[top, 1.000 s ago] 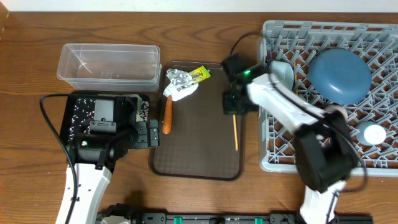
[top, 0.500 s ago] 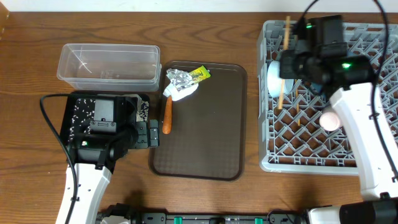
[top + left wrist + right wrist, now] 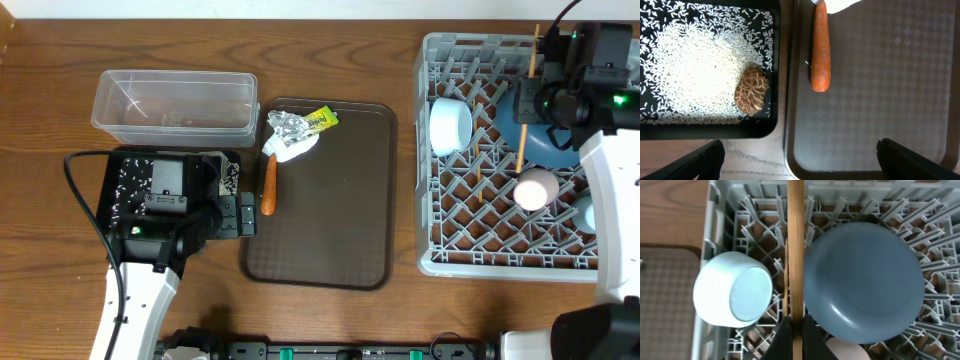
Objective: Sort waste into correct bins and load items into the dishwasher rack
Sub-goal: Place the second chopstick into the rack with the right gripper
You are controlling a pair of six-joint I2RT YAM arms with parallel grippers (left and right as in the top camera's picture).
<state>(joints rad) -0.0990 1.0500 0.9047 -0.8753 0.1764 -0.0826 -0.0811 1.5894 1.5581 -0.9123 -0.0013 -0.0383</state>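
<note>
The robot's right gripper should go on lowering the held chopstick point(image 3: 522, 147), which runs parallel to the second chopstick point(image 3: 479, 184) by the white bowl, until the two lie side by side.
My right gripper point(image 3: 535, 100) point(image 3: 796, 330) is shut on a wooden chopstick point(image 3: 526, 100) point(image 3: 796, 245), held over the grey dishwasher rack point(image 3: 440, 250) point(image 3: 725, 210) between the white bowl point(image 3: 450, 125) point(image 3: 732, 290) and the dark-blue plate point(image 3: 550, 140) point(image 3: 865, 280). A second chopstick point(image 3: 478, 160) lies in the rack. The pink cup point(image 3: 535, 188) and light-blue cup point(image 3: 585, 213) sit there too. My left gripper point(image 3: 240, 215) point(image 3: 800, 160) is open and empty, straddling the edge between black tray and brown tray, below the carrot stick point(image 3: 268, 185) point(image 3: 820, 50). The black tray point(image 3: 125, 175) point(image 3: 765, 127) holds rice point(image 3: 690, 60) and a brown lump point(image 3: 751, 90).
The brown serving tray point(image 3: 330, 210) point(image 3: 880, 75) carries crumpled foil point(image 3: 288, 124), a yellow-green sachet point(image 3: 322, 119) and white paper point(image 3: 292, 148) at its far left corner. The clear tub point(image 3: 175, 105) stands behind the black tray.
My right gripper has carried the chopstick from the brown tray to the rack and further right, toward the blue plate. The left arm has not moved.
</note>
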